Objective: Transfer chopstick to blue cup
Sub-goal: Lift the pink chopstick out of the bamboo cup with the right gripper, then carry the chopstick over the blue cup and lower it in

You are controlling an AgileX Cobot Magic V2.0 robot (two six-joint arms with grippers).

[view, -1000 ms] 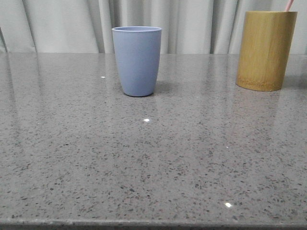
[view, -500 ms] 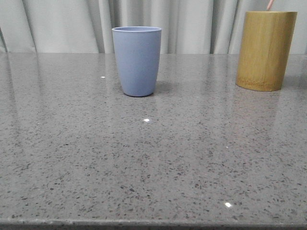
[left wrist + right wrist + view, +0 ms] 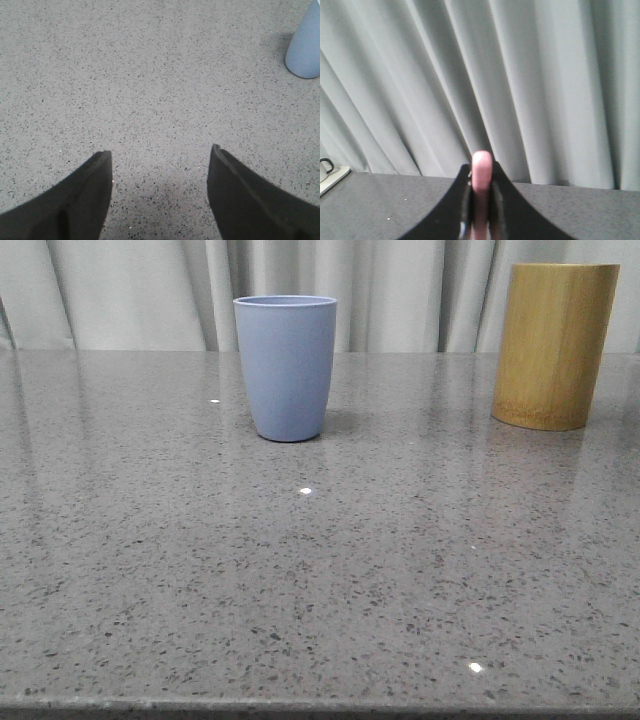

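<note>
My right gripper is holding the chopstick with the chopstick's rounded end free, and the blue cup's opening is open. My right gripper should go on moving to the cup and let go once the chopstick stands inside.
The pale blue cup stands upright at the back middle of the grey speckled table; its rounded base also shows in the left wrist view. My left gripper hovers open over bare tabletop, a good way from that cup, nothing between its fingers. In the right wrist view my right gripper is shut on the pale pink chopstick, whose rounded end pokes out past the fingertips, facing the curtain.
A tall yellow-brown bamboo holder stands at the back right of the table. A grey curtain hangs behind the table. A flat white object with a black, cable-like loop sits at the table's far edge in the right wrist view.
The pink chopstick tip that stuck out above the bamboo holder shifted left along its rim, then rose out of the front view.
</note>
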